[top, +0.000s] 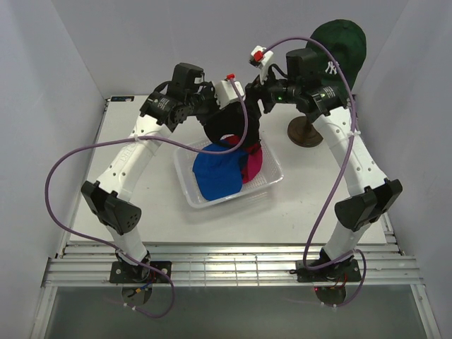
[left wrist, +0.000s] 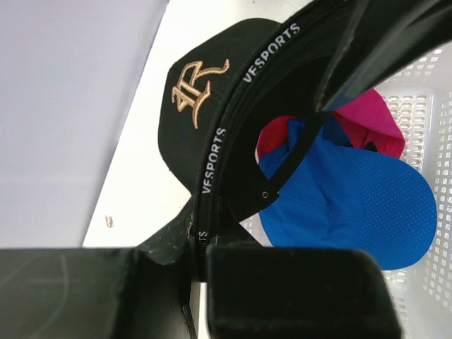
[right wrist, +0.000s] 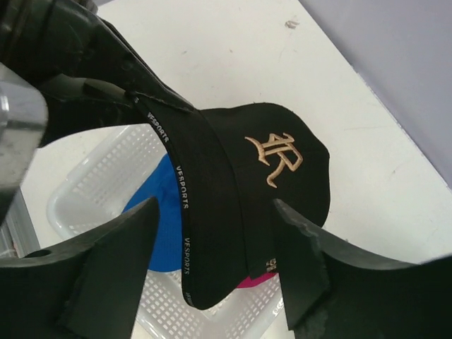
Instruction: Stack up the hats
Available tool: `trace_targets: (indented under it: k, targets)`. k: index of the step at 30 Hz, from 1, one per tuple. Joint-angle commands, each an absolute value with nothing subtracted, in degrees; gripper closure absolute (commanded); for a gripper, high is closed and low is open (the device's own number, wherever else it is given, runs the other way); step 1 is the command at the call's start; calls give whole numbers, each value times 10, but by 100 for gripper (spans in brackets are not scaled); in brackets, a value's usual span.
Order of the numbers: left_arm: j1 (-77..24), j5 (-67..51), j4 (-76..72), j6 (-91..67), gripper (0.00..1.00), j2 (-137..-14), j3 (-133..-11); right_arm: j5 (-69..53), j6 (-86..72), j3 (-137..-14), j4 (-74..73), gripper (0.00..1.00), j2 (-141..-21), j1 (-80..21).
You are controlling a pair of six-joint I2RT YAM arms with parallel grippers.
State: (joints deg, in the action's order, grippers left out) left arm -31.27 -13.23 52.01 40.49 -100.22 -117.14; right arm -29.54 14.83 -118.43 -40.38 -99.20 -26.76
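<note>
The black cap is in my left gripper, far from the hat stand [top: 344, 53], so next my right gripper closes on the cap's free edge [right wrist: 219, 279] first before my left gripper opens.
A black cap with a gold emblem [top: 226, 131] hangs over the clear tray [top: 205, 198]. My left gripper [top: 239, 113] is shut on the cap's rim; in the left wrist view the jaws [left wrist: 192, 247] pinch the band printed VESPORTS on the black cap [left wrist: 205, 92]. My right gripper [top: 258, 102] is open, and its fingers [right wrist: 120, 261] stand on either side of the black cap's brim [right wrist: 233, 205] without closing on it. A blue cap [top: 215, 173] and a magenta cap [top: 253, 162] lie in the tray. A dark green cap [top: 342, 42] sits on the mannequin head at the back right.
The mannequin's brown stand [top: 305, 131] is right of the tray, close behind the right arm. White walls enclose the table on the left, back and right. Purple cables loop beside both arms.
</note>
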Motion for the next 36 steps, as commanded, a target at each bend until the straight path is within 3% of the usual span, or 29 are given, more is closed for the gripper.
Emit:
trace_targets:
  k: [1, 5, 10, 14, 18, 19, 21, 24, 25, 26, 27, 31, 36]
  targets:
    - [-325, -125, 514, 411, 100, -1001, -1201, -301, 159, -1209, -429, 33, -996, -272]
    - [-336, -111, 515, 421, 100, -1005, -1196, -298, 148, -1216, -417, 52, -1009, -272]
    - [-345, -107, 516, 417, 100, -1010, -1206, -282, 149, -1241, -424, 58, -1026, -281]
    - [-346, -105, 516, 396, 100, -1012, -1231, -245, 169, -1245, -437, 92, -1025, -285]
    - [-346, -80, 512, 367, 100, -1015, -1266, -159, 200, -1245, -392, 92, -1012, -286]
    - [-346, -69, 509, 360, 82, -1015, -1282, -136, 204, -1245, -370, 92, -1007, -286]
    - [-346, -45, 506, 348, 79, -1014, -1295, -89, 221, -1250, -305, 92, -1004, -285]
    - [-347, -21, 505, 327, 47, -1012, -1319, -69, 267, -1259, -227, 92, -1006, -286]
    - [-346, -14, 506, 323, 34, -1011, -1324, -61, 281, -1257, -202, 92, -1006, -286]
    - [-346, -9, 509, 319, 13, -1010, -1331, -35, 297, -1251, -170, 92, -1005, -286]
    - [-347, 18, 517, 313, 3, -1012, -1338, -20, 345, -1230, -136, 92, -1003, -286]
    - [-346, 40, 543, 298, 2, -1010, -1355, 3, 515, -1201, 80, 92, -1015, -285]
    - [-345, 28, 570, 287, 2, -1014, -1357, -9, 617, -1235, 234, 92, -1062, -264]
